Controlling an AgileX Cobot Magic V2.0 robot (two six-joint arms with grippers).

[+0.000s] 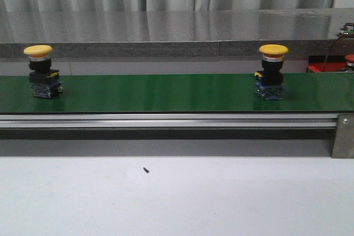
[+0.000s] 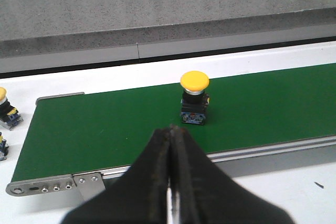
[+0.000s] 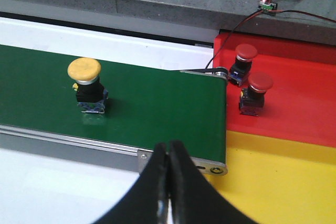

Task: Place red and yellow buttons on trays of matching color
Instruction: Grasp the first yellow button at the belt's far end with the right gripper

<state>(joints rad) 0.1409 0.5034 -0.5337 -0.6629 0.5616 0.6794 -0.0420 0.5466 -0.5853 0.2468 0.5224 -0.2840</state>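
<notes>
The yellow button point(image 1: 271, 72) nearest the yellow tray is far from the robot's left gripper, so the robot's right gripper should pick it up and put it on the yellow tray point(image 3: 283, 182).
Two yellow buttons stand upright on the green belt point(image 1: 166, 93), one at the left point(image 1: 38, 70) and one at the right point(image 1: 272, 71). My left gripper point(image 2: 171, 128) is shut and empty, hovering over the belt's near rail, short of the left yellow button point(image 2: 194, 96). My right gripper point(image 3: 168, 145) is also shut and empty, near the belt's right end, with the right yellow button point(image 3: 86, 86) to its left on the belt. The red tray point(image 3: 304, 93) holds two red buttons point(image 3: 244, 62) point(image 3: 258, 93). The yellow tray point(image 3: 283, 182) beside it shows nothing on it. Neither gripper shows in the front view.
Two more yellow buttons point(image 2: 6, 111) point(image 2: 1, 148) sit on the white table past the belt's left end. A small circuit board point(image 3: 268, 4) with wires lies on the grey ledge behind the red tray. An aluminium rail point(image 1: 166, 120) edges the belt's front.
</notes>
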